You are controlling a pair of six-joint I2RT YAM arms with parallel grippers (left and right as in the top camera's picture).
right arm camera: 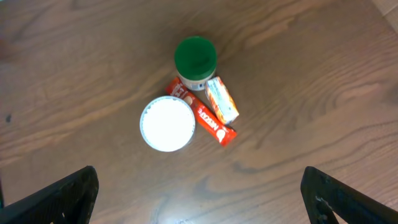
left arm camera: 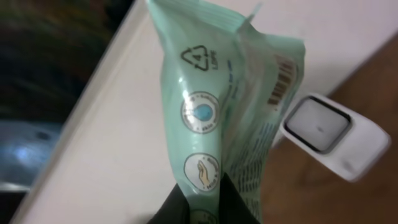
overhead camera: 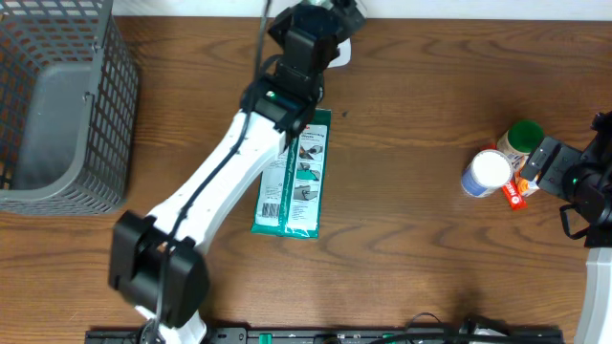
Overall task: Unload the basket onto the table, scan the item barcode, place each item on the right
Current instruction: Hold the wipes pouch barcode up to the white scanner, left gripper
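Observation:
The mint-green pack's barcode (left arm camera: pixel 283 81) is already near the scanner's dark window (left arm camera: pixel 319 124) but still held high above it, so next my left gripper lowers and brings it closer.
In the left wrist view my left gripper (left arm camera: pixel 202 196) is shut on the lower edge of a mint-green soft pack (left arm camera: pixel 211 106), which stands up in front of the camera. The pack shows a recycling mark, round icons and orange print on its right fold. A white scanner (left arm camera: pixel 323 134) with a dark window sits just right of the pack. From overhead the left gripper (overhead camera: pixel 320 24) is at the table's far edge, over the scanner (overhead camera: pixel 340 53); the held pack is hidden there. My right gripper (right arm camera: pixel 202 205) hangs open above the containers.
A second green pack (overhead camera: pixel 292 182) lies flat under the left arm. At the right stand a white-lidded tub (right arm camera: pixel 167 123), a green-lidded jar (right arm camera: pixel 195 59), a red bar (right arm camera: pixel 211 124) and a small orange box (right arm camera: pixel 222 99). A grey mesh basket (overhead camera: pixel 57 105) fills the left corner.

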